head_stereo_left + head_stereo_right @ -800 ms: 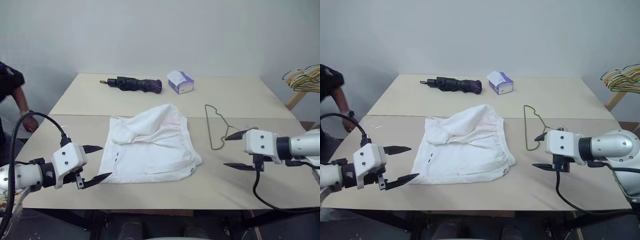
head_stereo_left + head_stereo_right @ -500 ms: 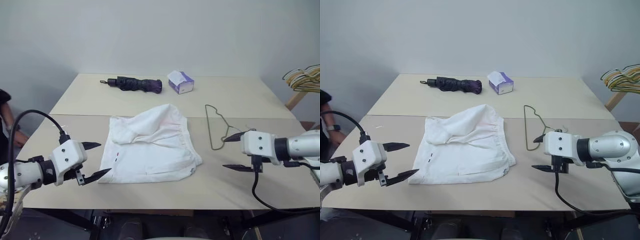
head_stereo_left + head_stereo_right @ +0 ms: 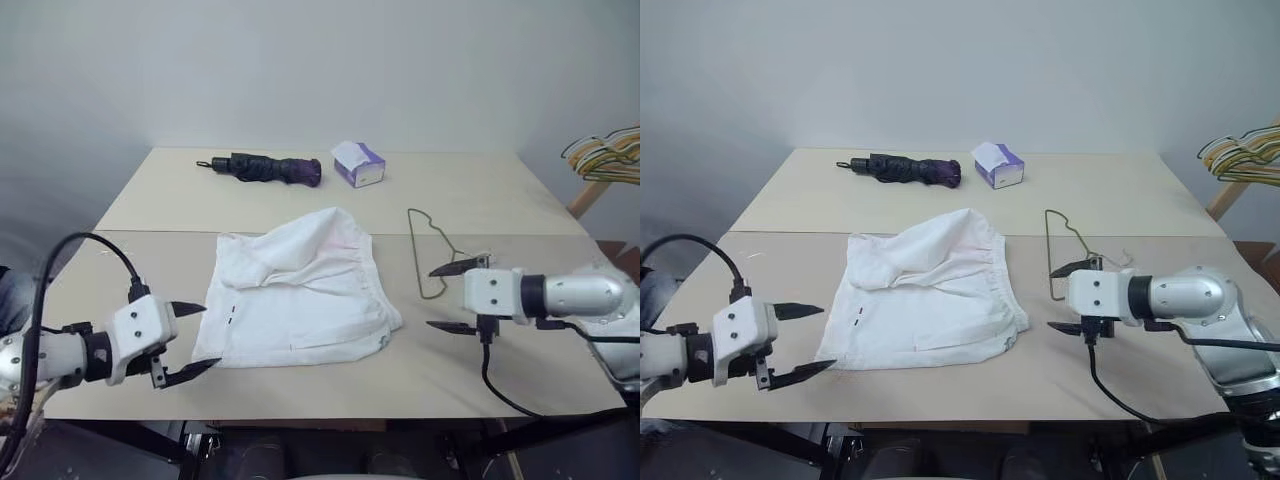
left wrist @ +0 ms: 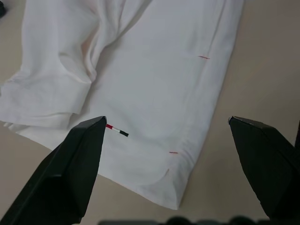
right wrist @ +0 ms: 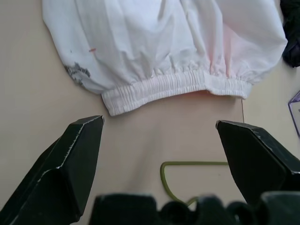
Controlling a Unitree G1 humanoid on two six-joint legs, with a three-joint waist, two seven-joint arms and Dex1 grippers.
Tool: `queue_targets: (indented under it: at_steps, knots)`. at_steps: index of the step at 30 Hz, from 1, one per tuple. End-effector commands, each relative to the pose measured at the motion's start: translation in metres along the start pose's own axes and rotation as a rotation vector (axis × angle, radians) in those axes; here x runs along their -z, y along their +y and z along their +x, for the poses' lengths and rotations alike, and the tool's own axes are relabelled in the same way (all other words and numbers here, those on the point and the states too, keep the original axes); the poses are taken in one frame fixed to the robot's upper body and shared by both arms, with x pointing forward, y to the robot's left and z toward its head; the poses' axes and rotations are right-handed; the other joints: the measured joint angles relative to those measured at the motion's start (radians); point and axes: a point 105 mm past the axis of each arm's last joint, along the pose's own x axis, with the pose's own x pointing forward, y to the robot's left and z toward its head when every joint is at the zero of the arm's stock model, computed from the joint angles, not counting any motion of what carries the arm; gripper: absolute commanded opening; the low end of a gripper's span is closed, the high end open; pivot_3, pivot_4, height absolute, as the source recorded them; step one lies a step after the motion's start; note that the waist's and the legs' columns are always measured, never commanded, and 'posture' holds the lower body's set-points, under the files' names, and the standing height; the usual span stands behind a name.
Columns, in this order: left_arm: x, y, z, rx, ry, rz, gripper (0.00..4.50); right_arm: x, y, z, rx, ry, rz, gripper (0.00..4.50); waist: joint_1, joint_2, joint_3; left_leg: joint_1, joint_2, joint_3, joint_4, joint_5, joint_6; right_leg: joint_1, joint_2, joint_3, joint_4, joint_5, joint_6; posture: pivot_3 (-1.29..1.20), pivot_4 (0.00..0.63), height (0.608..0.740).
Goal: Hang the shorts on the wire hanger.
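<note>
Pink (image 3: 347,238) can be seen through the white shorts close to the waistband. I should expect to find something red hidden inside when I lift the bunched fold.
White shorts (image 3: 300,290) lie crumpled in the middle of the table, with the gathered waistband (image 5: 173,84) on the right and the hems on the left. Just right of the shorts lies the thin olive wire hanger (image 3: 416,262), flat on the table (image 3: 500,370) with its hook pointing away. My left gripper (image 3: 205,336) hovers open at the shorts' front-left hem corner, nothing between its fingers. On the other side, my right gripper (image 3: 432,298) is open and empty over the hanger's near end, pointing at the waistband.
A folded dark umbrella (image 3: 265,168) and a white-and-purple tissue box (image 3: 358,163) sit at the back of the table. A bunch of coloured hangers (image 3: 605,155) hangs off the far right. The table's front edge runs just below both grippers.
My right gripper has slid left toward the shorts and the hanger's near end. The left gripper has sunk slightly toward the hem corner. A person at the far left has gone from view.
</note>
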Motion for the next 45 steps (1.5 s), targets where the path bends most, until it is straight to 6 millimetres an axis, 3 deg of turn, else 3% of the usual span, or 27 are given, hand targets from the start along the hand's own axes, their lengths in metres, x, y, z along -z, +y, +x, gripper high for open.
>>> queue_targets:
  at_steps: [1,9,16,19,30,36,43,45]
  knots:
    - [-0.001,0.002,-0.003,0.016,0.021,0.037,4.5,-0.004,-0.005,0.008,0.037,-0.005,-0.099,4.44,0.0,0.0,0.0,0.0,0.0,0.0,0.0,0.0,0.0,0.0,0.0,0.0,0.0,0.0,0.0,0.12,0.0,0.74]
    - [0.008,0.005,-0.006,0.031,0.071,0.042,4.5,0.004,0.008,0.053,-0.003,-0.018,-0.181,4.44,-0.02,0.0,0.0,0.0,0.0,0.0,0.0,0.001,0.001,0.001,0.0,0.0,0.001,0.0,0.0,0.13,0.0,0.74]
    - [0.019,0.005,-0.015,0.01,0.108,0.009,4.5,0.015,0.014,0.075,-0.038,-0.012,-0.215,4.44,-0.024,0.0,0.0,0.001,0.0,0.0,0.0,0.004,0.005,0.001,0.0,0.0,0.001,0.0,-0.001,0.15,0.0,0.74]
    - [0.029,0.004,-0.018,0.006,0.15,0.005,4.5,0.014,0.012,0.084,-0.033,-0.032,-0.212,3.88,-0.024,0.0,0.0,0.002,0.001,0.0,0.0,0.004,0.005,0.001,0.001,0.0,0.002,0.0,-0.001,0.16,0.0,0.74]
    - [0.039,0.012,-0.005,0.037,0.124,0.002,4.5,0.013,0.016,0.092,-0.072,-0.045,-0.226,0.01,-0.018,0.0,0.0,0.002,0.001,0.0,0.0,0.001,-0.001,0.001,0.001,0.0,0.003,0.001,-0.002,0.16,0.0,0.74]
    - [0.04,0.02,0.012,0.119,0.063,0.014,4.5,0.015,0.012,0.094,-0.055,-0.021,-0.222,0.01,-0.019,0.0,0.0,0.002,0.001,0.0,0.0,0.002,-0.001,0.001,0.001,0.0,0.003,0.001,-0.002,0.14,0.0,0.74]
    - [0.064,0.021,0.026,0.236,0.149,0.051,4.5,0.013,0.009,0.094,-0.041,-0.019,-0.228,0.01,-0.023,0.0,0.0,0.0,0.001,0.001,0.0,0.006,0.004,0.002,0.001,0.0,0.005,0.001,-0.003,0.13,0.0,0.74]
    - [0.07,0.023,0.032,0.245,0.175,0.06,4.11,0.013,0.009,0.094,-0.035,-0.018,-0.226,0.0,-0.022,0.0,0.0,0.0,0.0,0.001,0.0,0.006,0.004,0.002,0.001,0.0,0.007,0.001,-0.003,0.12,0.0,0.74]
